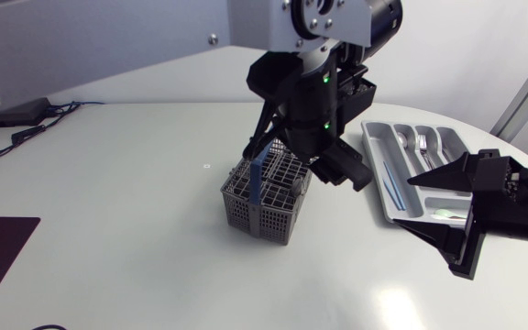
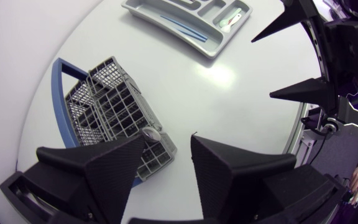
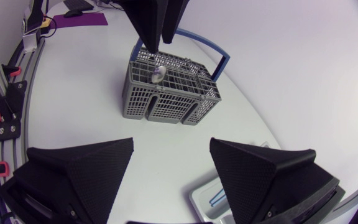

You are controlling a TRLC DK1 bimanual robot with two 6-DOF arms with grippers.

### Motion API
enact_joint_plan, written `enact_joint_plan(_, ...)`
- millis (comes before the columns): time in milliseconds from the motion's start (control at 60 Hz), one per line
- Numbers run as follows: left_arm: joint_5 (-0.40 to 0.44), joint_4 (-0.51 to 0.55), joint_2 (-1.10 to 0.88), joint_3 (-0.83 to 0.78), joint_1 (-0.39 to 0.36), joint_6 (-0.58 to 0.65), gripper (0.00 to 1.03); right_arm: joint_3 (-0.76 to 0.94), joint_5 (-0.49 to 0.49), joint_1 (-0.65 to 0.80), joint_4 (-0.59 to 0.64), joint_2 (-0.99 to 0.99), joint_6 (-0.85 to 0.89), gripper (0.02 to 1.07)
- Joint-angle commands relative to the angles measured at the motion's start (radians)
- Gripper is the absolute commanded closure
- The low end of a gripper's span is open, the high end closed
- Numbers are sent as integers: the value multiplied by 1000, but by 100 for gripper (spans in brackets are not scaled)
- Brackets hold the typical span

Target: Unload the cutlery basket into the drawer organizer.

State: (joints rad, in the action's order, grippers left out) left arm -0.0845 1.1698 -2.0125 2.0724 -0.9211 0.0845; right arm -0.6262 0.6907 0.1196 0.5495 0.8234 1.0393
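I expect the spoon to come free and leave the basket standing when I lift it, because the metal spoon's bowl (image 1: 297, 186) sticks up above the basket's open grid (image 1: 279, 179).
The grey wire cutlery basket (image 1: 266, 197) with a blue handle (image 1: 259, 179) stands mid-table. My left gripper (image 1: 301, 165) hangs just above its right end, open. In the left wrist view the left gripper (image 2: 168, 137) is over the basket (image 2: 107, 109), and a silver spoon end (image 2: 151, 134) sticks up by one fingertip. The grey drawer organizer (image 1: 379, 174) lies to the right, holding a fork and spoon (image 1: 422, 142) and a thin blue piece (image 1: 392, 179). My right gripper (image 1: 409, 203) hovers open over its near end. The right wrist view shows the right gripper (image 3: 171, 142) facing the basket (image 3: 169, 93).
White round table with bare surface left of and in front of the basket. The table edge curves close behind my right gripper. The two grippers stand well apart, the left over the basket and the right over the near end of the organizer (image 2: 185, 28).
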Motion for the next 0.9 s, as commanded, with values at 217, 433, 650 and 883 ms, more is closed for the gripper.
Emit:
enact_joint_plan(217, 61, -13, 1, -18, 21, -37, 4, 28, -5, -1, 9, -30, -13, 18)
enact_joint_plan(433, 129, -15, 8, 20, 41, -111, 4, 22, -5, -5, 21, -43, -16, 18)
enact_joint_plan(650, 89, 54, -29, 89, 37, -138, 4, 22, -11, -5, 33, -61, -15, 18)
enact_joint_plan(883, -34, 99, -63, 97, 34, -241, 4, 20, -11, -6, 49, -75, -8, 18)
